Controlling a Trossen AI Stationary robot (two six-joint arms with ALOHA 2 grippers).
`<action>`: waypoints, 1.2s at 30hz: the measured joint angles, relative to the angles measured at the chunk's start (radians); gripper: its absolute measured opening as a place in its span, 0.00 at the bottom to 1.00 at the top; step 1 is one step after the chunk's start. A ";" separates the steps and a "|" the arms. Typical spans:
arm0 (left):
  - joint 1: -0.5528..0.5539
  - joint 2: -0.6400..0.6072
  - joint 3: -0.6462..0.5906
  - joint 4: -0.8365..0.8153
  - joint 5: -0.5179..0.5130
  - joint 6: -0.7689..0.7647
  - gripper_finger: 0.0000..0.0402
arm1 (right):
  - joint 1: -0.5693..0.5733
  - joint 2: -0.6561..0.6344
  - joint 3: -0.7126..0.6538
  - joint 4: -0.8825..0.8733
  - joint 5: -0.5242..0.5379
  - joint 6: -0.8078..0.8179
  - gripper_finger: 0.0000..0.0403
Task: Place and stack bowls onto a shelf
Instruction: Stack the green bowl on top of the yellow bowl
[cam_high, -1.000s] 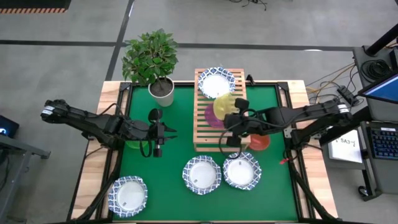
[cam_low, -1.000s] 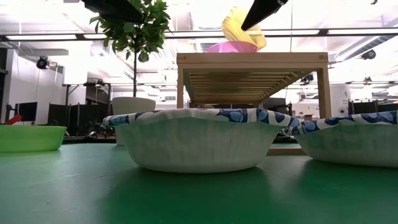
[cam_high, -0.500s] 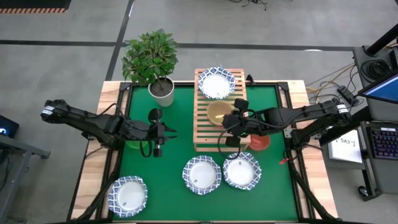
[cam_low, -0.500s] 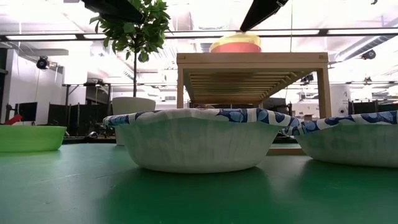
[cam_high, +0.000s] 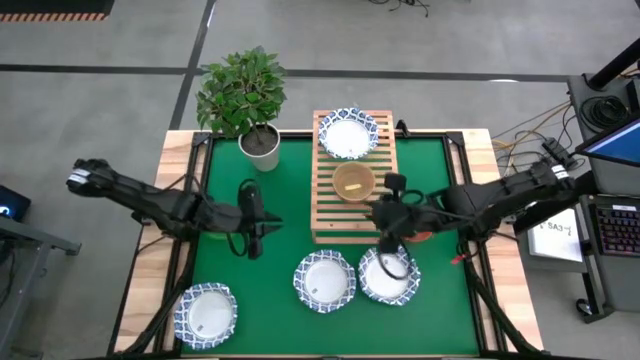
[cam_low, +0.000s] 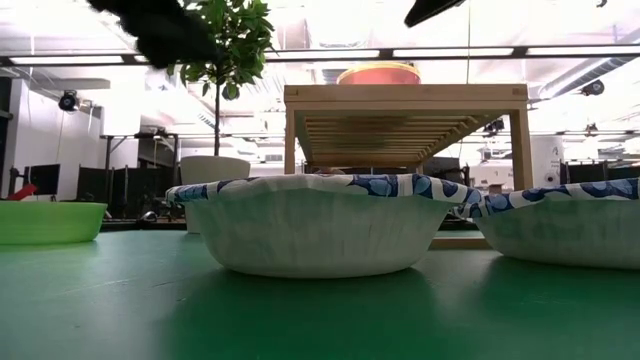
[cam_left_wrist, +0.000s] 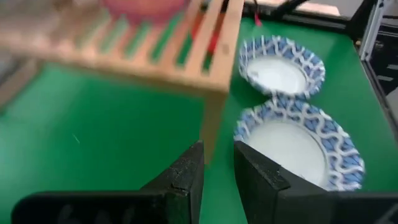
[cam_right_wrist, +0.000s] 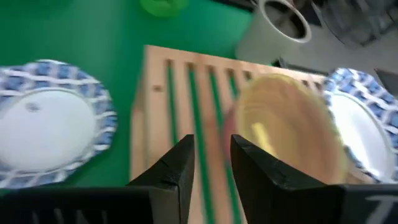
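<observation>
The green bowl will nest level inside the yellow bowl's wide opening (cam_high: 353, 182) and cover it when I lower the green bowl, because that opening is open and level.
The light wooden shelf (cam_high: 354, 215) stands at the table's middle. A white bowl with a blue rim (cam_high: 348, 133) sits on its far end. A yellow bowl (cam_high: 353, 181) sits level in another bowl on the shelf's middle (cam_low: 378, 74). Two more white bowls (cam_high: 325, 280) (cam_high: 388, 274) rest on the mat near the shelf, and a third (cam_high: 205, 313) at the near left. My right gripper (cam_high: 380, 218) (cam_right_wrist: 211, 168) is open beside the shelf's right side, clear of the yellow bowl (cam_right_wrist: 289, 127). My left gripper (cam_high: 262, 225) (cam_left_wrist: 217, 171) hovers open left of the shelf.
A potted plant (cam_high: 250, 105) stands at the far left corner. A green bowl (cam_low: 45, 220) sits on the mat's left, mostly under my left arm. A red bowl (cam_high: 422, 232) lies partly hidden under my right arm. Open mat shows between my left gripper and the shelf.
My right gripper has let go of the yellow bowl and drawn back toward the table's right and near edges. The yellow bowl, tilted above the purple bowl a second ago, now sits level inside it on the shelf. My left arm has shifted slightly and dipped.
</observation>
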 joint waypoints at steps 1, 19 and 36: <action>-0.012 0.000 -0.018 -0.001 0.000 -0.048 0.17 | 0.018 -0.020 -0.029 0.032 0.000 -0.006 0.23; -0.067 0.051 0.026 -0.516 0.132 -0.884 0.12 | 0.104 -0.344 -0.502 0.585 0.000 -0.130 0.19; -0.023 0.299 0.051 -0.833 0.184 -1.012 0.13 | 0.104 -0.353 -0.504 0.586 -0.001 -0.194 0.17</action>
